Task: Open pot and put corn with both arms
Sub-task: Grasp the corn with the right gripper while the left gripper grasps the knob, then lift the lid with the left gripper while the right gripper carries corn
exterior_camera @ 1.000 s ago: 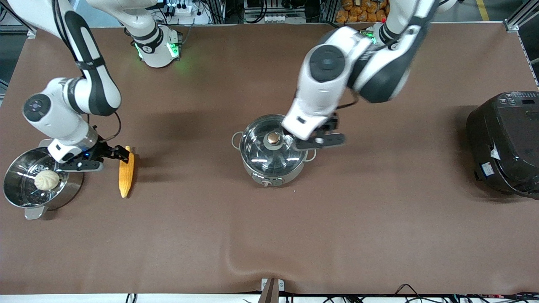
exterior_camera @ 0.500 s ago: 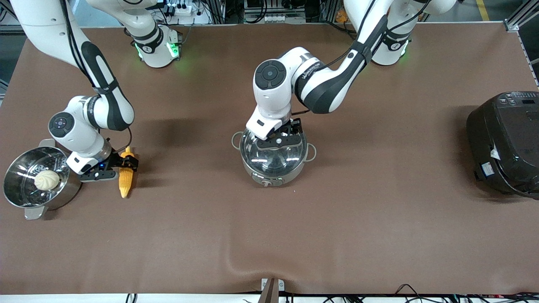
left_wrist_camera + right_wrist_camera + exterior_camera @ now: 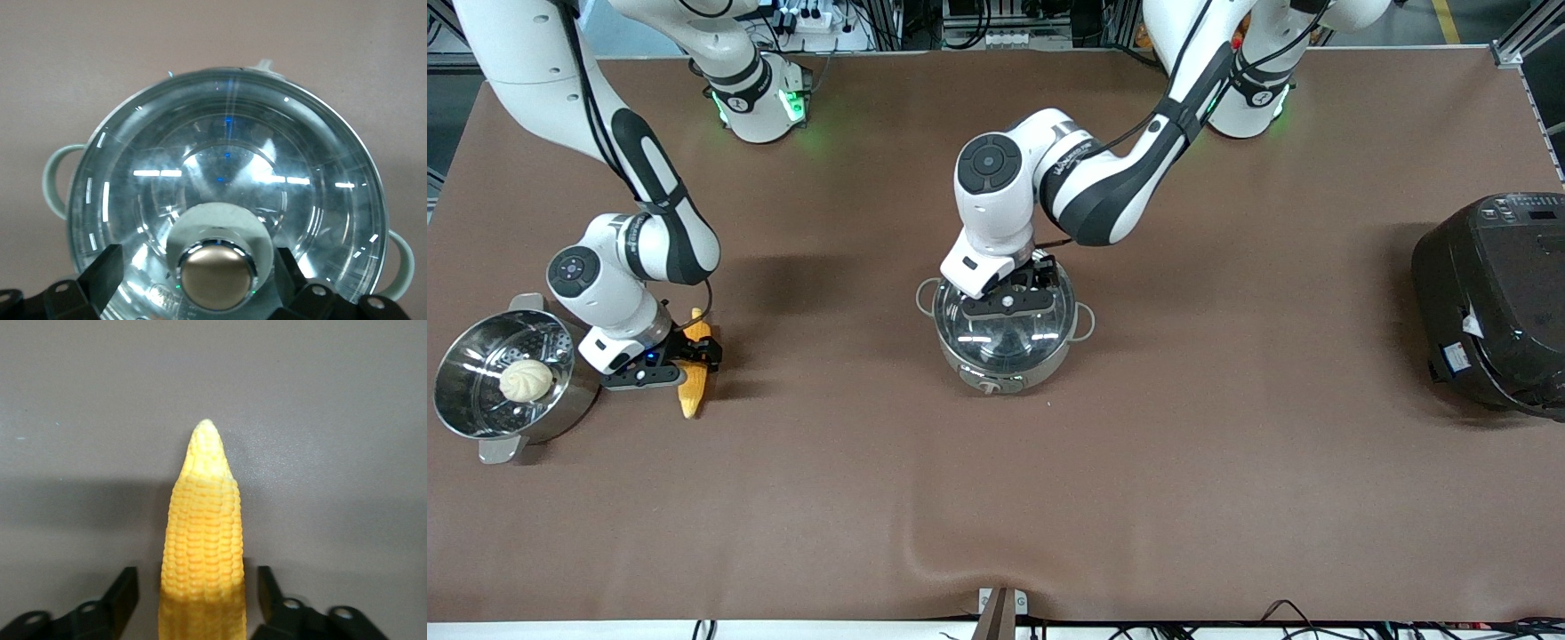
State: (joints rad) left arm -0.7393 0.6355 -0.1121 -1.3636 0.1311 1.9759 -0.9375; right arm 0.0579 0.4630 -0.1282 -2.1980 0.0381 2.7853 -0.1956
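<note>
The glass lid (image 3: pixel 998 340) covers the steel pot, so my left gripper should move the lid out of the way by its copper knob (image 3: pixel 217 277) before my right gripper brings the corn.
The steel pot (image 3: pixel 1005 366) stands mid-table with its glass lid (image 3: pixel 983 333) on. My left gripper (image 3: pixel 1009 289) is low over the lid. In the left wrist view the left gripper (image 3: pixel 195 272) is open, with a finger on each side of the copper knob (image 3: pixel 217 281) and a gap to both. The corn (image 3: pixel 689 396) lies on the table toward the right arm's end. My right gripper (image 3: pixel 694 354) is down over it. In the right wrist view the right gripper (image 3: pixel 197 595) is open and straddles the cob (image 3: pixel 203 533) without touching it.
A steel steamer pot (image 3: pixel 463 427) holding a white bun (image 3: pixel 526 380) stands beside the corn at the right arm's end. A big black rice cooker (image 3: pixel 1494 302) sits at the left arm's end. Brown mat covers the table.
My left arm swung from beside the pot to over the lid and now hides the knob. My right gripper moved from the corn's end to straddle its middle.
</note>
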